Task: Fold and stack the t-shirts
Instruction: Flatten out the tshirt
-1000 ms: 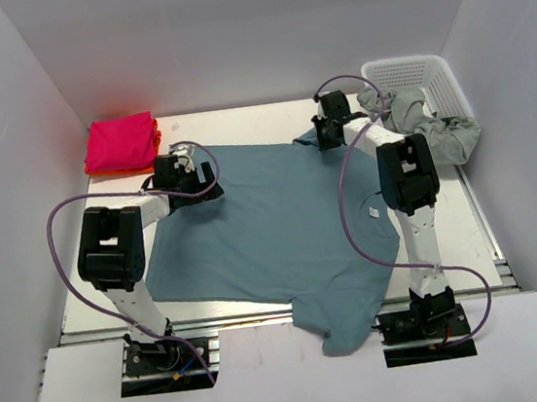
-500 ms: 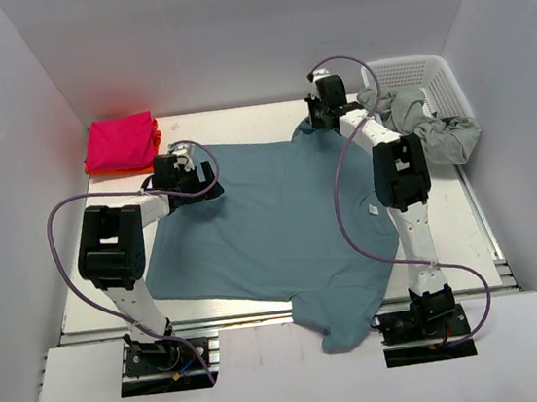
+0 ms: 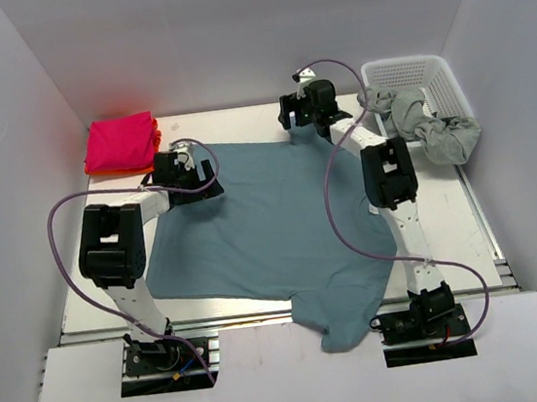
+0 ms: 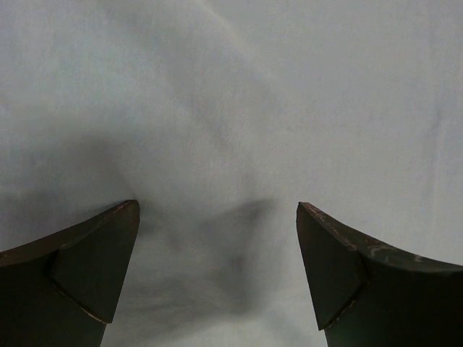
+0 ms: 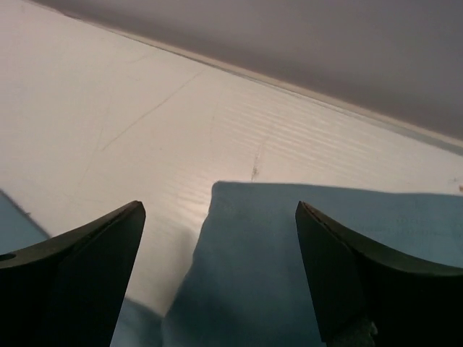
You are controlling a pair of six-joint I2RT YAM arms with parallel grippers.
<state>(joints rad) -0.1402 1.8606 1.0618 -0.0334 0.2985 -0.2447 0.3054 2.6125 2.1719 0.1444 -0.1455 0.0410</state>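
Note:
Next, I slide the cloth (image 3: 246,176) toward the back wall with my left gripper and my right gripper before folding, because the teal t-shirt's sleeve (image 3: 342,321) hangs over the near edge of the table.
A dusty teal t-shirt (image 3: 271,220) lies spread flat across the middle of the table, one sleeve hanging over the near edge. My left gripper (image 3: 195,180) is open at its far-left corner, and in the left wrist view its fingers (image 4: 94,267) straddle smooth cloth (image 4: 231,108). My right gripper (image 3: 295,111) is open at the shirt's far edge. The right wrist view shows a teal sleeve corner (image 5: 253,253) lying on the white table between the fingers (image 5: 347,267), not gripped. Folded pink and orange t-shirts (image 3: 121,143) are stacked at the far left. A grey t-shirt (image 3: 426,125) hangs out of the basket.
A white lattice basket (image 3: 424,74) stands at the far right corner against the wall. White walls close in the table (image 3: 239,121) on the left, back and right. Purple cables loop from both arms.
My right gripper has moved left along the shirt's far edge and gone from shut to open, leaving the sleeve corner on the table. The left arm has not moved.

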